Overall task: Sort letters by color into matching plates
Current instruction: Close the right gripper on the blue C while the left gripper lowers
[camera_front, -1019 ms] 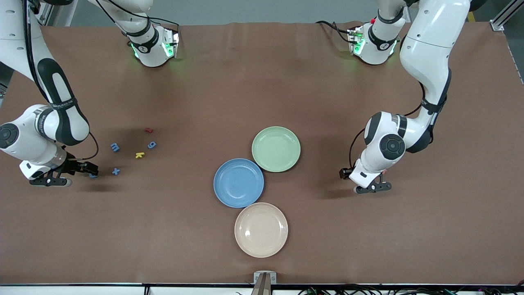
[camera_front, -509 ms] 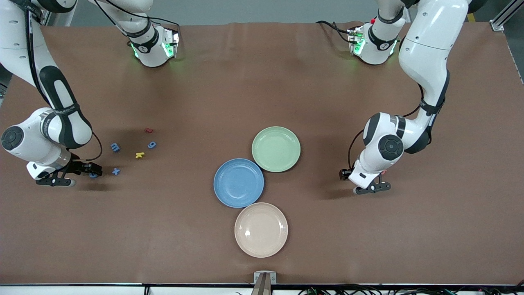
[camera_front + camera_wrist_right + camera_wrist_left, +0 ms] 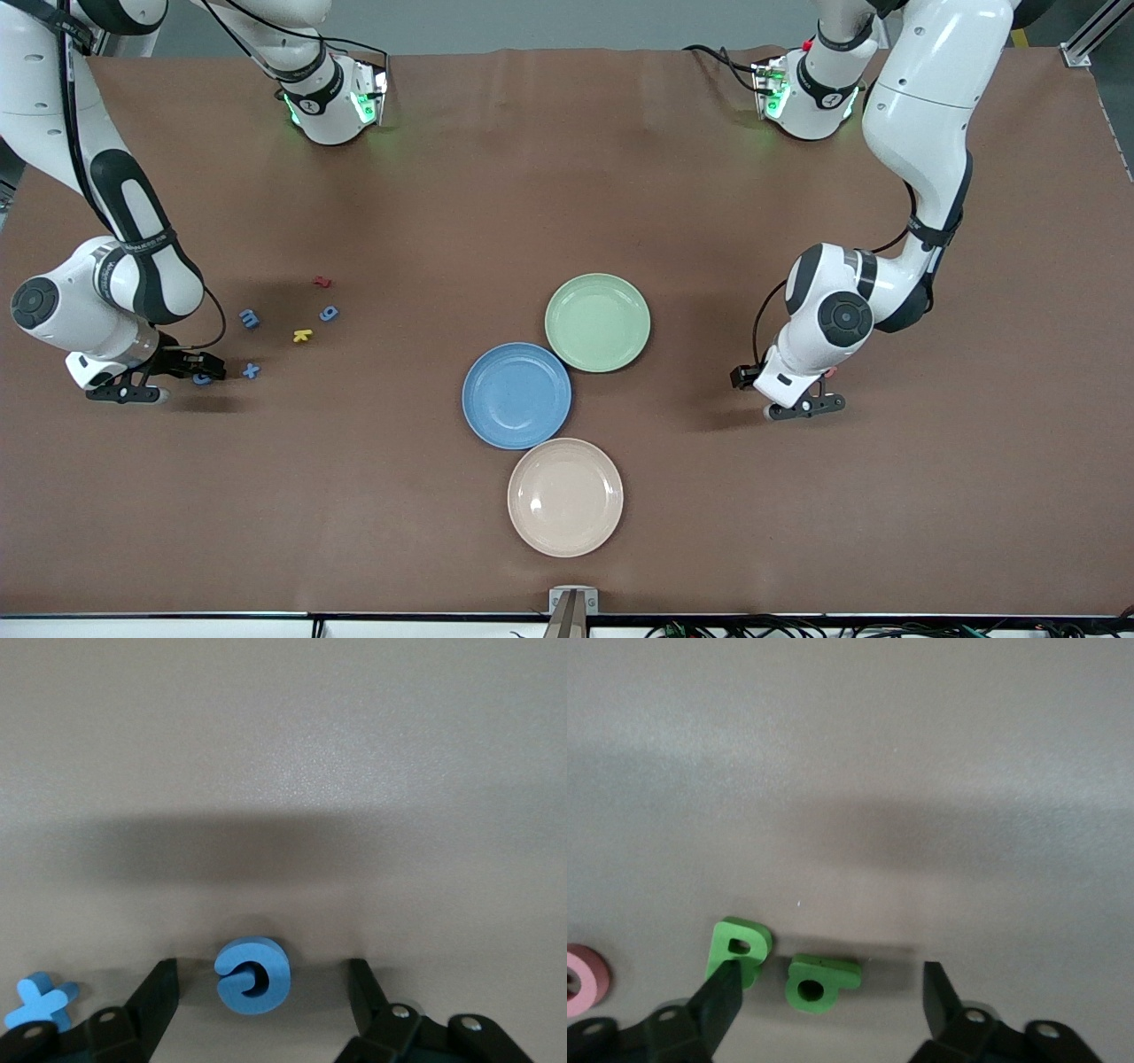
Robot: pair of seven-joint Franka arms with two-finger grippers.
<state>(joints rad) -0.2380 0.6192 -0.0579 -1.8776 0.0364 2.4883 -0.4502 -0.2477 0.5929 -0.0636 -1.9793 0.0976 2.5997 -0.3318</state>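
Note:
A second green letter (image 3: 742, 943) is up against the end of my left gripper's finger, so next I move the open fingers away from it and around just the other green letter (image 3: 819, 983) before I close them.
My right gripper (image 3: 261, 994) is down at the table, open, with a curled blue letter (image 3: 252, 975) lying between its fingers, untouched. A blue plus letter (image 3: 40, 1002) lies beside it. From the front, the right gripper (image 3: 202, 372) is at that blue letter (image 3: 202, 379), with more blue letters (image 3: 250, 318) close by. My left gripper (image 3: 830, 994) is open over a green letter (image 3: 820, 980). A second green letter (image 3: 740, 947) touches one fingertip (image 3: 723, 999). In the front view the left gripper (image 3: 742, 377) hides both green letters. The blue plate (image 3: 516, 395) and green plate (image 3: 597, 322) sit mid-table.
A cream plate (image 3: 565, 496) lies nearer the front camera than the blue plate. A red letter (image 3: 322, 282) and a yellow letter (image 3: 303, 335) lie among the blue ones. A pink ring letter (image 3: 585, 974) lies beside the green letters.
My right arm has shifted slightly toward the blue letter, and the gripper now straddles it. The left arm has barely moved. No letter has moved.

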